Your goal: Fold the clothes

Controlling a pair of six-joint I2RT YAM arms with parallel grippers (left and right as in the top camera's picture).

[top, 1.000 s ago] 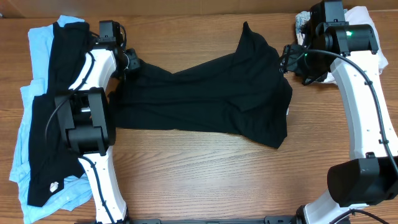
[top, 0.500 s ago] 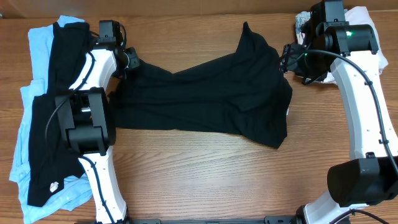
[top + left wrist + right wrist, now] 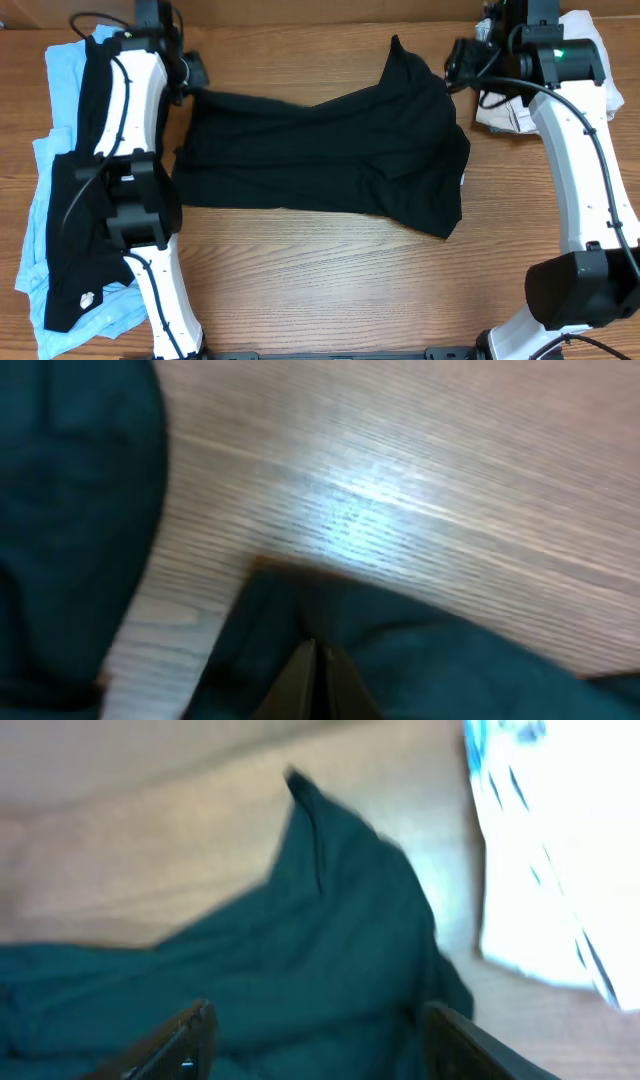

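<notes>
My right gripper still has to pull in a point of the black shirt (image 3: 397,52) that sticks out past the shirt's far edge, so it should pinch the fabric at its base (image 3: 398,90) and draw the point inward.
A black short-sleeved shirt (image 3: 320,150) lies spread across the middle of the wooden table. My left gripper (image 3: 192,72) is shut on the shirt's upper left corner at the far left; in the left wrist view its fingers (image 3: 318,660) pinch dark fabric (image 3: 430,660). My right gripper (image 3: 452,62) is open above the shirt's upper right part, and the right wrist view shows its spread fingers (image 3: 320,1030) over the fabric (image 3: 300,960). More black (image 3: 75,240) and light blue clothes (image 3: 40,170) lie stacked at the left edge.
A white cloth pile (image 3: 590,40) lies at the far right corner behind the right arm, also in the right wrist view (image 3: 560,850). A small white label (image 3: 88,297) shows on the black garment at the lower left.
My left gripper has moved back and up, pulling the shirt's left corner toward the far edge. My right gripper has lifted back.
</notes>
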